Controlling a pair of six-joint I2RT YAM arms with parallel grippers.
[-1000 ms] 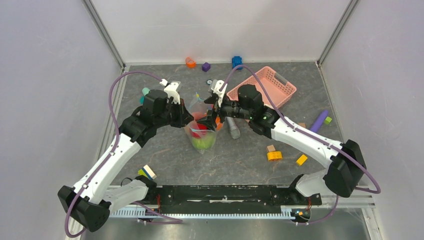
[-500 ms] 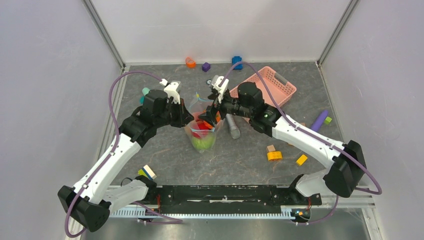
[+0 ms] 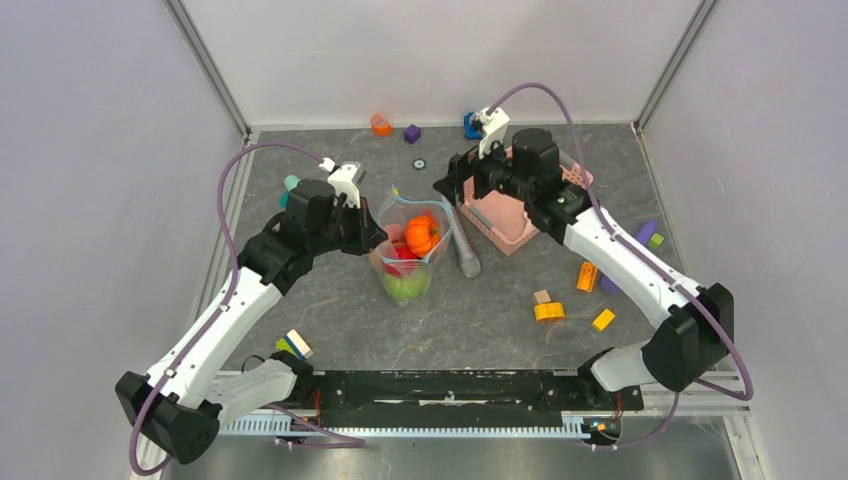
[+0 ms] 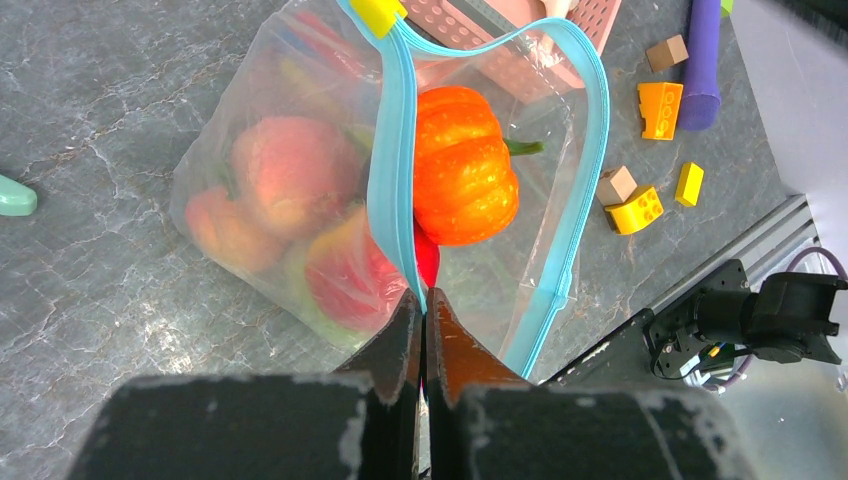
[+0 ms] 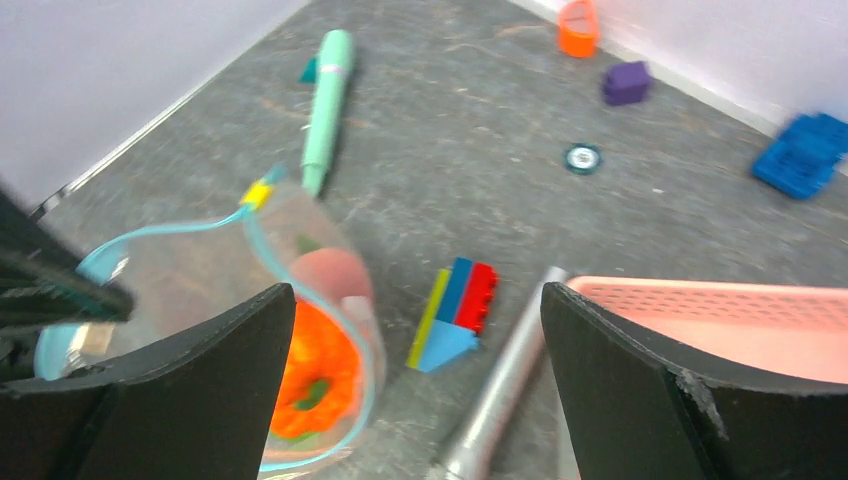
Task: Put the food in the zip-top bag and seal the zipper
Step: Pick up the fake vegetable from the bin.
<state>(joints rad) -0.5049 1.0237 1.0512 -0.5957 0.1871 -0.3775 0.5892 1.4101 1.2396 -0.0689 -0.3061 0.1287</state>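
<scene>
My right gripper keeps going into the pink basket and closes on the white piece [image 4: 557, 8] while my left gripper holds the bag's teal zipper strip open.
The clear zip-top bag [image 3: 405, 268] stands open mid-table, with an orange pumpkin [image 3: 421, 233] resting in its mouth above a red piece and a green ball [image 3: 405, 286]. My left gripper [image 3: 372, 240] is shut on the bag's teal zipper strip. In the left wrist view the jaws [image 4: 421, 300] pinch the zipper [image 4: 390, 150], with the pumpkin [image 4: 462, 165], peach pieces [image 4: 295, 165] and a red piece [image 4: 350, 270] inside. My right gripper [image 3: 447, 185] is open and empty, raised behind the bag near the basket. The right wrist view [image 5: 417, 300] looks down on the pumpkin [image 5: 315, 375].
A pink basket [image 3: 505, 222] lies under the right arm. A silver cylinder [image 3: 463, 255] lies right of the bag, and a mint stick [image 5: 328, 95] lies behind it. Coloured blocks [image 3: 548, 311] are scattered at the right, more stand by the back wall [image 3: 412, 133], and some lie near the left base [image 3: 293, 345].
My right gripper, already open, moved from the bag mouth back toward the far right. The basket and nearby blocks have not shifted. The left gripper stayed put.
</scene>
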